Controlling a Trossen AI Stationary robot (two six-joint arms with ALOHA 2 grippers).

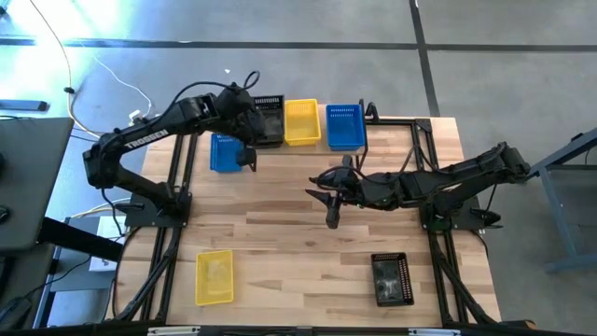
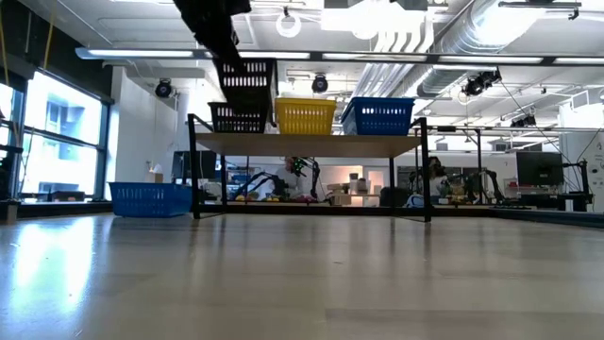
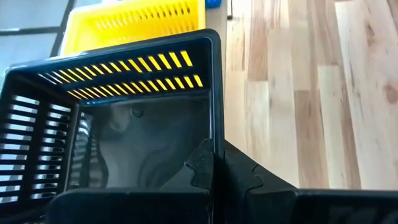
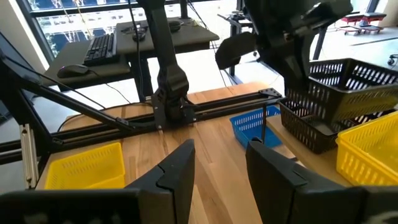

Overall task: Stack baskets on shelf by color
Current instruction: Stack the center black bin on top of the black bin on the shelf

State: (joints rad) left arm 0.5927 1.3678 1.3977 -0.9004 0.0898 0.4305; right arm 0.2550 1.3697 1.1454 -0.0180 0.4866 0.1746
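The held black basket point(image 2: 249, 79) is open side up above the shelf's black basket point(image 2: 239, 119), so my left gripper should keep moving it down until it fits inside, then let go.
On the shelf point(image 2: 311, 144) at the table's far edge stand a black basket point(image 2: 236, 118), a yellow basket point(image 2: 305, 115) and a blue basket point(image 2: 377, 115). My left gripper point(image 3: 214, 177) is shut on a second black basket point(image 2: 247, 83), held tilted just over the black one on the shelf. Other baskets rest on the table: a blue one point(image 1: 224, 152) left of the shelf, a yellow one point(image 1: 214, 276) near left and a black one point(image 1: 391, 278) near right. My right gripper point(image 4: 217, 165) stands open over the table's middle, with nothing between its fingers. My left gripper pinches one side wall of the black basket at its rim point(image 3: 215, 134), one finger inside the basket and one outside. The fingers slant down toward the right. The basket is tilted; whether its lower edge touches the basket below, I cannot tell.
The shelf's black legs point(image 2: 194, 179) stand on the tabletop. Bare wooden tabletop point(image 1: 280, 233) lies between the shelf and the near baskets. The right arm point(image 1: 438, 182) reaches in from the right edge.
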